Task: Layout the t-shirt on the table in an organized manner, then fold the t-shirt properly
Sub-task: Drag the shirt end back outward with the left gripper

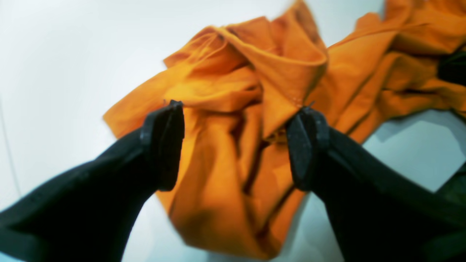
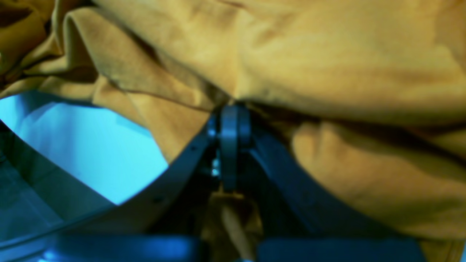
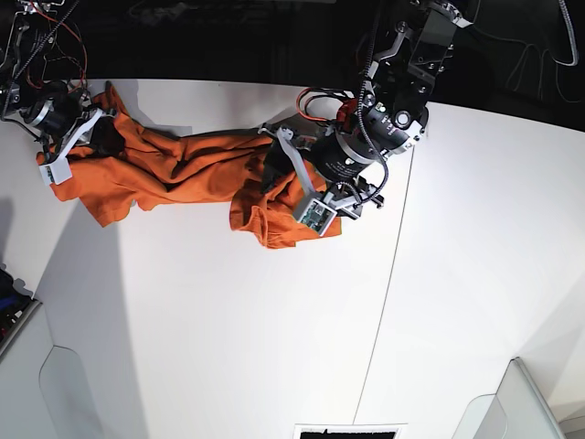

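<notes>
I expect the t-shirt's band [image 3: 196,171] to get longer and smoother when I pull it, because the orange t-shirt is bunched in loose folds [image 3: 267,212] under my left gripper.
The orange t-shirt [image 3: 183,165] lies crumpled in a long band across the back of the white table [image 3: 228,320]. At its left end my right gripper [image 3: 91,137] pinches the cloth. In the right wrist view the right gripper [image 2: 231,109] is shut on a fold of t-shirt [image 2: 327,54]. At the band's right end, my left gripper [image 3: 274,169] hangs over a bunched heap. The left wrist view shows the left gripper [image 1: 235,145] open wide, its fingertips [image 1: 164,145] straddling wrinkled t-shirt [image 1: 225,91] over the table [image 1: 54,54].
A thin dark seam [image 3: 388,293] runs front to back across the table right of the shirt. White raised panels stand at the front left [image 3: 73,384] and front right [image 3: 512,402] corners. A dark slot [image 3: 347,430] sits at the front edge.
</notes>
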